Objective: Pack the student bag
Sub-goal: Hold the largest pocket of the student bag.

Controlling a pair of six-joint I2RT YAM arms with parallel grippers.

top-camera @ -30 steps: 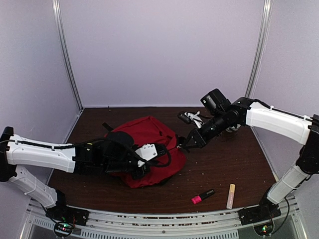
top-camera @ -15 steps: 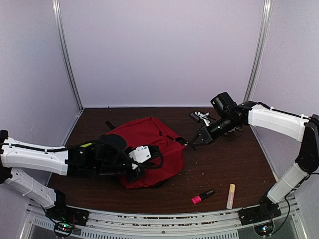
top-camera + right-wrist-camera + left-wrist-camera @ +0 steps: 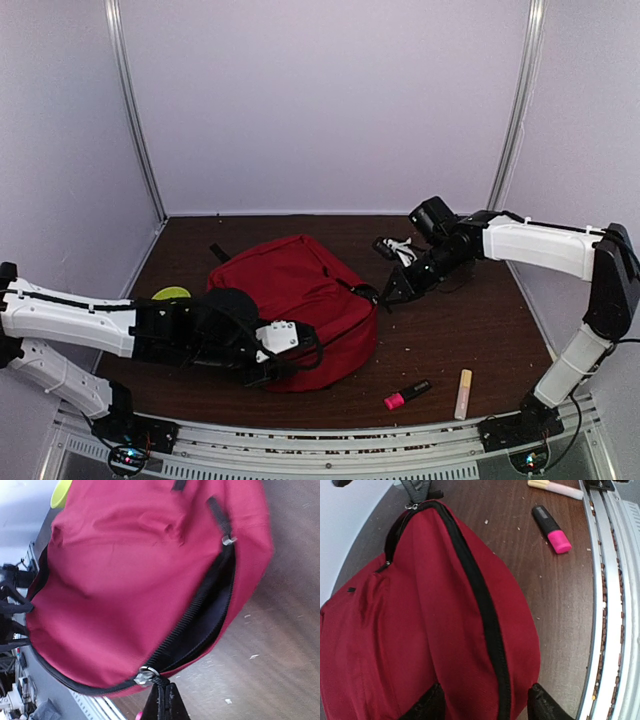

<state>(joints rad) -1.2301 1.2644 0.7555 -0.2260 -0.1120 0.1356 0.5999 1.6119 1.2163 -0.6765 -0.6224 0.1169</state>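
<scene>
I should use my left gripper, which is open around the closed zip, to clamp the red fabric there. This will hold the bag steady before my right gripper pulls the zipper pull.
The student bag lies on its side in the middle of the table, red with a black zip line. My left gripper stands open at its near edge; in the left wrist view the fingertips straddle the red fabric and the closed black zip without clamping it. My right gripper is shut on the zipper pull at the bag's right side. Above it the zip gapes and shows dark lining.
A pink highlighter and a cream marker lie near the front right. A yellow-green disc sits left of the bag, a black-and-white item behind the right gripper. The metal rail runs along the front edge.
My left gripper has opened and let go of the bag, and its arm has drawn back toward the front. The bag has spread rightward. The yellow-green disc has come into view.
</scene>
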